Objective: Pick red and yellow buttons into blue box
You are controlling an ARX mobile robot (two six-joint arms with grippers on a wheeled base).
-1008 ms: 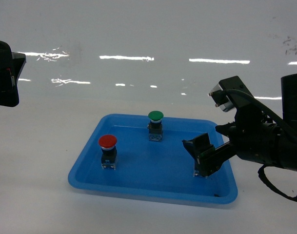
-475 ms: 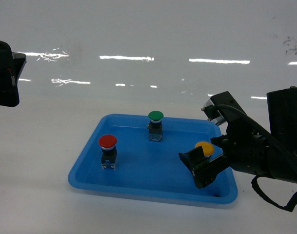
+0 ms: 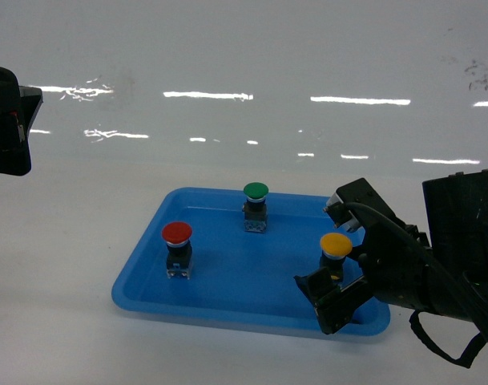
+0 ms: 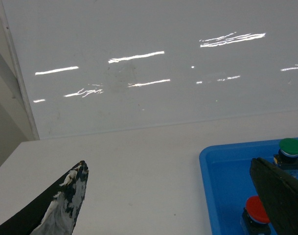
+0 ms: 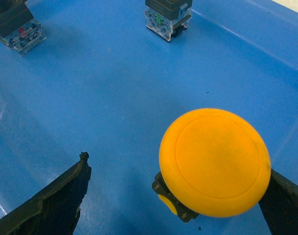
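My gripper will raise a hidden clear base along with the yellow button when it lifts, since the red and green buttons stand on clear bases.
The yellow button stands in the right part of a shallow blue tray. My right gripper is open just in front of it. In the right wrist view the yellow cap sits between the spread fingers of the right gripper, close against the right one. The red button stands upright at the tray's left, also seen as a red cap. My left gripper is open over bare table left of the tray. The blue box is the tray itself.
A green-capped button stands at the tray's back middle, its clear base ahead of the right gripper. The left arm's housing hangs at the far left. White table surrounds the tray, and a glossy white wall rises behind.
The right gripper has lowered, uncovering the yellow button, which stays in place. The left arm, the red button and the green button have not moved.
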